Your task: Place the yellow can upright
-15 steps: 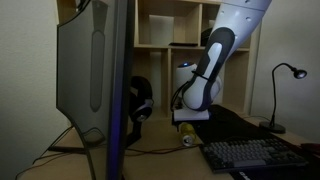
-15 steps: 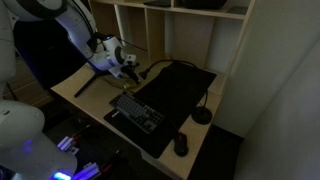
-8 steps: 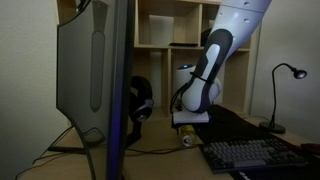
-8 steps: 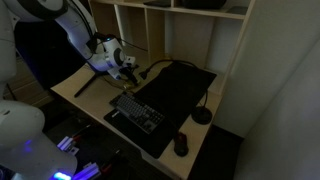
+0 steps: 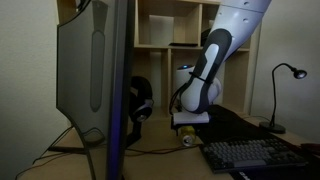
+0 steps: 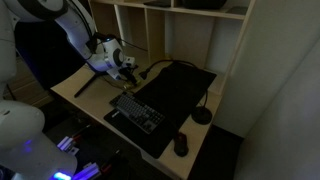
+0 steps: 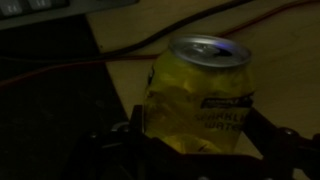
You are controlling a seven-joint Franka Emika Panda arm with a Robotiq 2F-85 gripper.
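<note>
The yellow can's silver top (image 7: 210, 51) points along the desk below my downward-pointing gripper. So next my gripper grabs the can's body (image 7: 200, 108), lifts it and tilts level to stand the can up.
The yellow can (image 7: 200, 95) fills the wrist view, dented, with its silver top toward the far end; it seems to lie on its side on the wooden desk (image 7: 290, 50). My gripper (image 7: 198, 140) is open, with one dark finger (image 7: 132, 135) on each flank of the can and a slight gap showing. In an exterior view the can (image 5: 187, 139) is a small yellow shape on the desk right under the gripper (image 5: 190, 122), which points down. From above, the gripper (image 6: 125, 65) hangs over the desk's back left part.
A big monitor (image 5: 90, 70) blocks the near left, with black headphones (image 5: 140, 100) behind it. A keyboard (image 6: 135, 110), mouse (image 6: 181, 145) and black mat (image 6: 180, 85) lie to the right. A desk lamp (image 5: 270, 126) and shelves stand behind. Cables (image 7: 150, 45) cross the desk.
</note>
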